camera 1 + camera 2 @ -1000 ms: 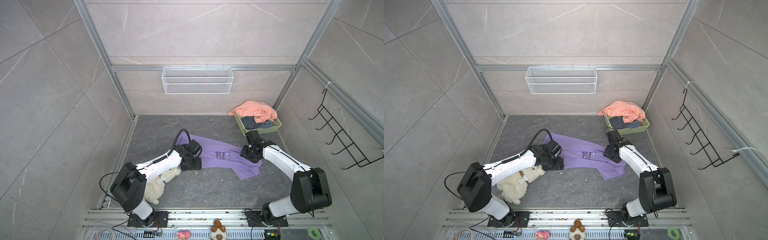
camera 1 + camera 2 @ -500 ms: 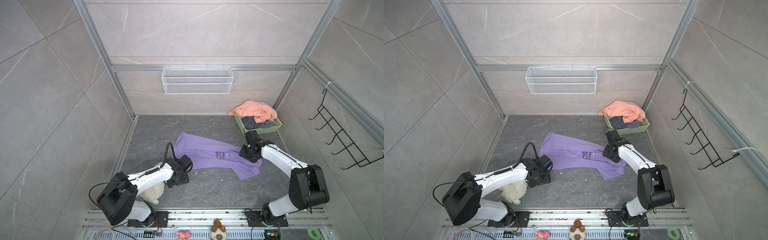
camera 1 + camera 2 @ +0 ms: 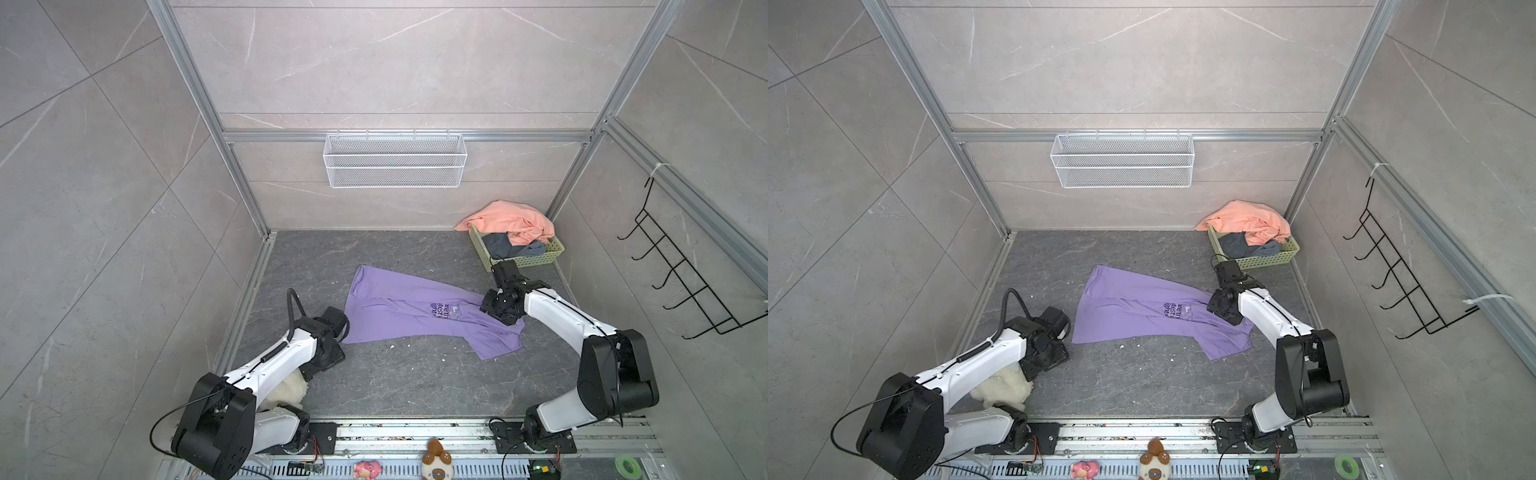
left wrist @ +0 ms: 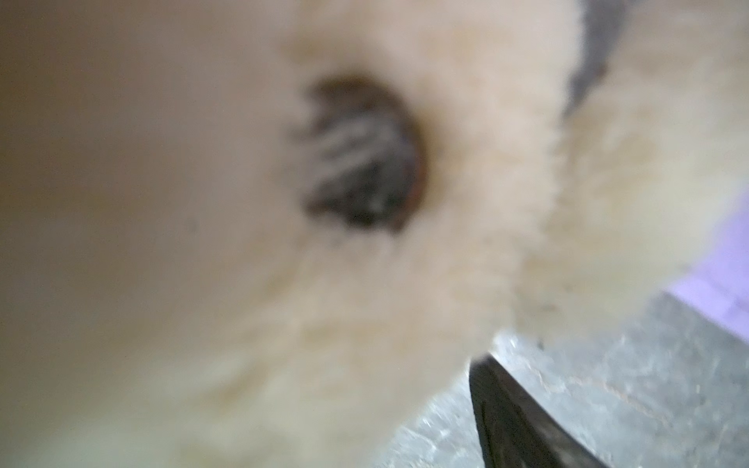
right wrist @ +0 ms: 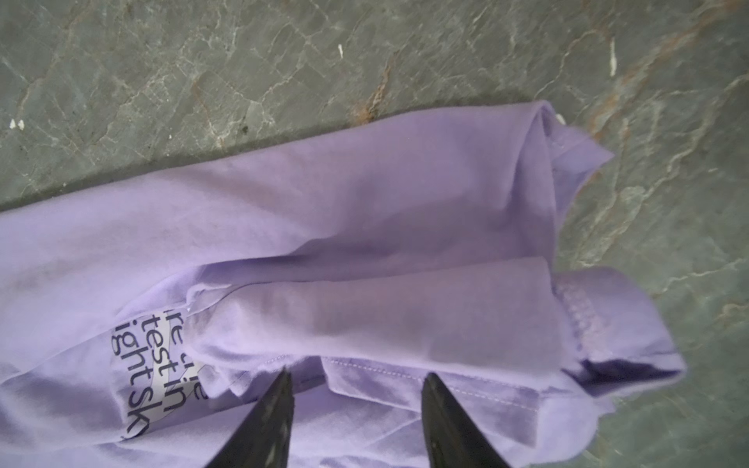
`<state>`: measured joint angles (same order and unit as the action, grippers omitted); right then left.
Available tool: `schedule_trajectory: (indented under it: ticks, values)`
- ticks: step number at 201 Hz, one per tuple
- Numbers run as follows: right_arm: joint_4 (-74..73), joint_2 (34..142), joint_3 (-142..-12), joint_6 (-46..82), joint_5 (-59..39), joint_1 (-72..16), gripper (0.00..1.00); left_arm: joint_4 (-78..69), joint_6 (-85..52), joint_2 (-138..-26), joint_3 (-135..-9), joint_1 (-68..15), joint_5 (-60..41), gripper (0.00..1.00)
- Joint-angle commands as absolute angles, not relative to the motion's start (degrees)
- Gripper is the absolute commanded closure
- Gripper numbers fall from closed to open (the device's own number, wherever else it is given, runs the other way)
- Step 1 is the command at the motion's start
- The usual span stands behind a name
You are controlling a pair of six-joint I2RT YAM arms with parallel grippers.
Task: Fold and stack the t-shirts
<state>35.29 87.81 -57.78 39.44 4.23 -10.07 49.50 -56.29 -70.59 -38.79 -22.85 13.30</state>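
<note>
My grippers will lift the lilac-purple t-shirt by both ends, and its far hem corner (image 3: 362, 270) will hang down then, because my left gripper is beside the near hem corner and will pinch only that one.
The lilac-purple t-shirt (image 3: 399, 309) (image 3: 1129, 309) lies spread on the dark floor with its lettering partly folded under. My right gripper (image 5: 356, 379) is open low over its collar end (image 5: 364, 227), seen in a top view at the shirt's right end (image 3: 488, 307). A salmon t-shirt (image 3: 509, 220) and a grey t-shirt (image 3: 509, 247) are heaped in a green basket (image 3: 528, 259). My left gripper (image 3: 316, 368) is off the shirt, against the cream plush dog (image 3: 286, 390). The plush (image 4: 364, 283) fills the left wrist view. One finger (image 4: 510, 413) shows, floor between it and the plush; the other is hidden.
A white wire shelf (image 3: 395, 166) hangs on the back wall and a black hook rack (image 3: 681, 282) on the right wall. Small toys (image 3: 434, 455) and a green tape roll (image 3: 627, 467) sit on the front rail. White crumbs dot the floor.
My left arm drew back from the purple shirt's left edge toward the front left, onto the plush dog, which now lies mostly under it. The right gripper barely moved.
</note>
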Motion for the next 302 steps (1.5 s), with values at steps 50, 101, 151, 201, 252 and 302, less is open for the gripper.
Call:
schedule_trajectory:
  ticks: [50,101,151,201,252,302]
  values:
    - [37.39,87.00,-59.70,37.91,5.17,-7.71,0.47,48.15,-41.40,-73.65,-48.71,-15.15,13.45,0.23]
    - [38.48,85.10,-58.58,36.96,5.48,-4.42,0.46,43.68,-43.30,-75.76,-51.91,-20.89,3.59,0.26]
    - [38.27,80.30,-53.37,34.37,-0.73,3.51,0.43,42.25,-49.56,-81.70,-48.95,-25.27,3.25,0.28]
    - [32.13,74.92,-44.14,35.16,-12.99,12.74,0.42,33.04,-52.03,-84.99,-44.34,-25.27,-0.35,0.33]
    - [31.69,72.90,-41.50,33.79,-16.84,13.85,0.42,29.24,-52.21,-88.33,-45.09,-25.31,0.68,0.53]
    - [38.16,70.06,-37.22,36.51,-7.91,13.98,0.43,26.26,-52.07,-90.97,-46.42,-25.30,-0.34,0.79]
